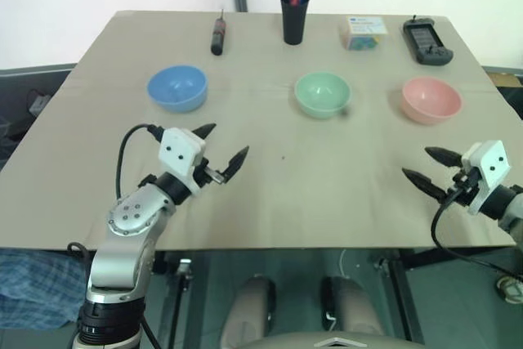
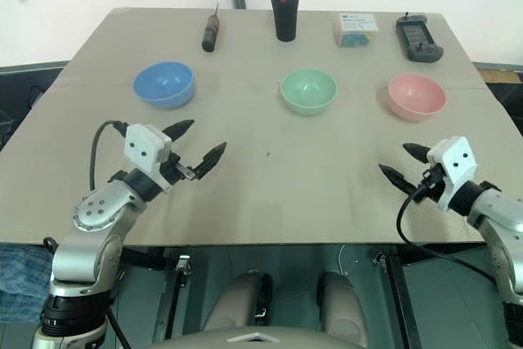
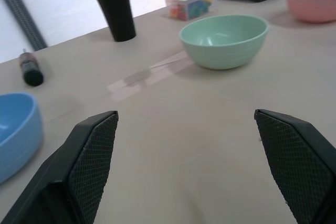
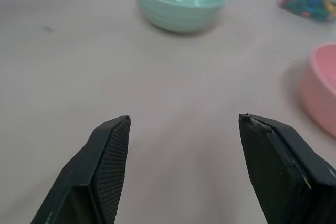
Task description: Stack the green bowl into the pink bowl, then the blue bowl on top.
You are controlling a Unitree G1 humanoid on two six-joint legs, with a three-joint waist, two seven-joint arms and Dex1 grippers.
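Note:
The green bowl [image 1: 323, 94] should sit deep inside the pink bowl and almost cover the pink bowl's rim when I lower it in, because its sides taper downward [image 1: 321, 111].
Three bowls stand apart in a row across the table [image 1: 270, 177]. The blue bowl [image 1: 177, 87] is at the left, the green bowl [image 1: 323, 93] in the middle, the pink bowl [image 1: 431, 99] at the right. All three sit upright and hold nothing. My left gripper [image 1: 222, 146] hovers open over the table, in front of the blue bowl and slightly to its right, pointing toward the green bowl [image 3: 224, 39]. My right gripper [image 1: 431, 167] hangs open near the table's front right, in front of the pink bowl [image 4: 321, 87], nothing between its fingers.
Along the table's far edge lie a dark screwdriver [image 1: 217, 35], a black cup of pens [image 1: 294, 14], a clear box of coloured bits [image 1: 363, 33] and a black handheld device [image 1: 426, 41]. Bare tabletop stretches between the bowls and the front edge.

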